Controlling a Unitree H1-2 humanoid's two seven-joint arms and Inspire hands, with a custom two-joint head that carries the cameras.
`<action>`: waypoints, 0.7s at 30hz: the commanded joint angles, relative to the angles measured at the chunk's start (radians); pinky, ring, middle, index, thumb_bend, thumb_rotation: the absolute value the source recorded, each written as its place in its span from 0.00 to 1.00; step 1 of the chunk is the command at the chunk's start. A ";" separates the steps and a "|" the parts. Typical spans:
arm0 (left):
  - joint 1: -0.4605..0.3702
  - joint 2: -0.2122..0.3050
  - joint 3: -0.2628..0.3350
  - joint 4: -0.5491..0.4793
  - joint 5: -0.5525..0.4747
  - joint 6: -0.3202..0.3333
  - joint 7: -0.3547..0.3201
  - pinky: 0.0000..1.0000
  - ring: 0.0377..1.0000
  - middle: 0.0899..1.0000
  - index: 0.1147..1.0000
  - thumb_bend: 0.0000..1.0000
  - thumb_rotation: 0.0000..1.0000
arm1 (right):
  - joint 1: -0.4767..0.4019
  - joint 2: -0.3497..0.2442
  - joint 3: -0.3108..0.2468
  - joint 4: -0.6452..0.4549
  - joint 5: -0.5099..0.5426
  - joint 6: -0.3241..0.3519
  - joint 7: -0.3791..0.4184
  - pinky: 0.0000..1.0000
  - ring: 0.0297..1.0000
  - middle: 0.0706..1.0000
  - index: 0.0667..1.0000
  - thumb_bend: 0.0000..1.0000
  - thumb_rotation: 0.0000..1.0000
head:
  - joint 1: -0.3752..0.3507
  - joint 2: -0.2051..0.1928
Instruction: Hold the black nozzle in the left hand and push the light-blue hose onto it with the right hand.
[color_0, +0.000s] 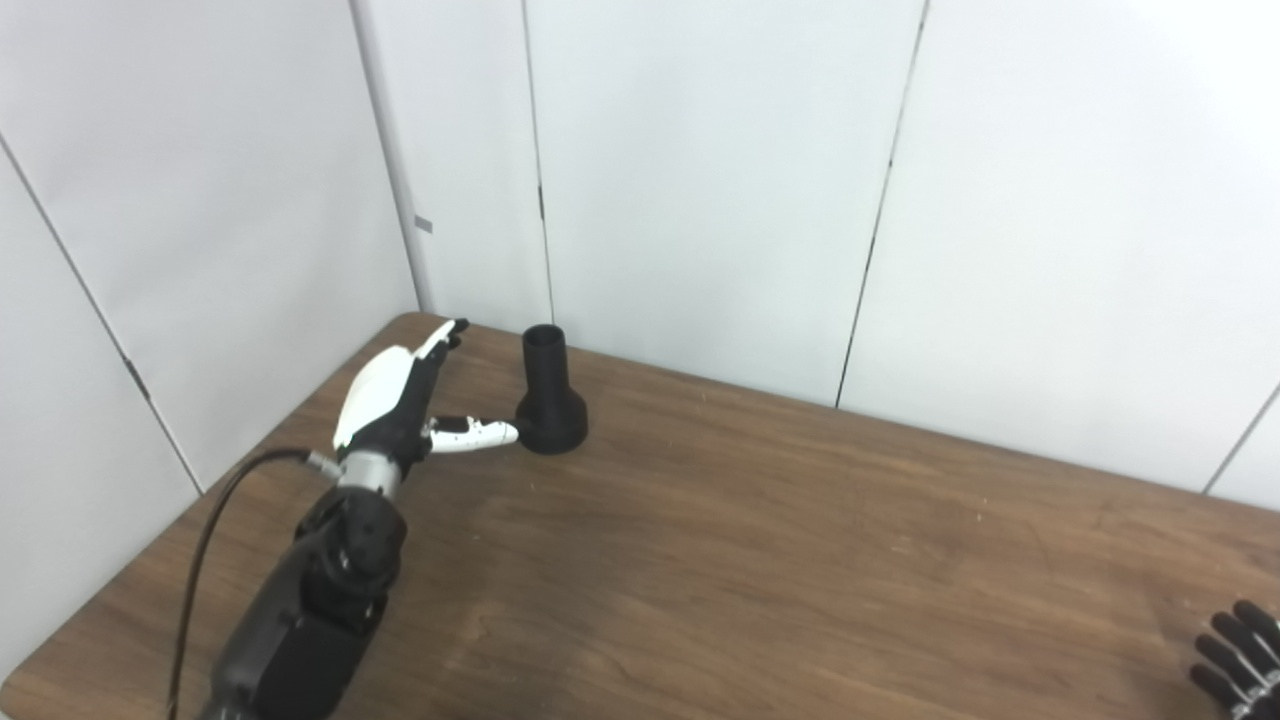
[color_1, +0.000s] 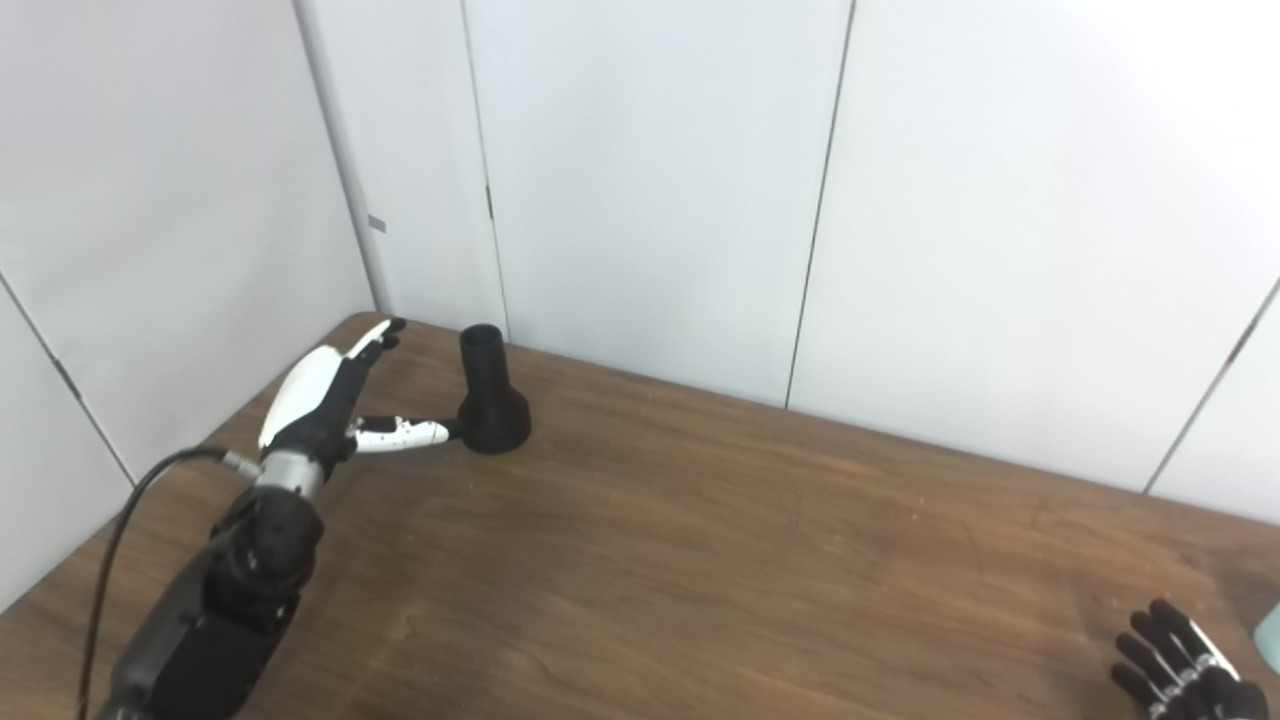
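The black nozzle's narrow tube (color_0: 545, 360) spreads out into a wide base (color_0: 552, 420), so the light-blue hose will come to a stop above that base when the robot pushes it on.
The black nozzle (color_0: 549, 395) stands upright on its wide base near the table's far left corner, narrow tube pointing up. My left hand (color_0: 400, 392) is just left of it, open, fingers stretched toward the wall and thumb reaching to the nozzle's base, holding nothing. My right hand (color_1: 1180, 655) hovers above the table's near right corner with its dark fingers spread; it holds nothing. A sliver of the light-blue hose (color_1: 1271, 632) shows at the right edge of the right eye view, beside that hand.
The brown wooden table (color_0: 760, 560) fills the lower part of both views. White wall panels (color_0: 700, 170) stand close behind it and along its left side. A black cable (color_0: 205, 560) hangs from my left forearm.
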 joint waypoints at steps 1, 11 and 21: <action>-0.056 0.043 -0.016 0.023 0.021 -0.047 0.003 1.00 0.98 0.94 0.91 0.93 0.39 | 0.012 -0.003 0.000 0.036 -0.006 -0.028 0.005 0.81 0.85 0.85 0.85 0.59 0.91 | -0.001 0.000; -0.151 0.054 -0.091 0.158 0.004 -0.025 -0.092 1.00 1.00 1.00 0.95 0.97 0.45 | 0.008 -0.007 0.000 0.055 -0.009 -0.044 0.009 0.78 0.83 0.83 0.84 0.62 0.89 | -0.011 0.002; -0.205 0.042 -0.163 0.230 0.033 0.036 -0.132 1.00 1.00 1.00 0.98 1.00 0.50 | 0.008 -0.005 0.001 0.062 -0.026 -0.054 0.006 0.77 0.82 0.81 0.83 0.65 0.88 | -0.019 0.005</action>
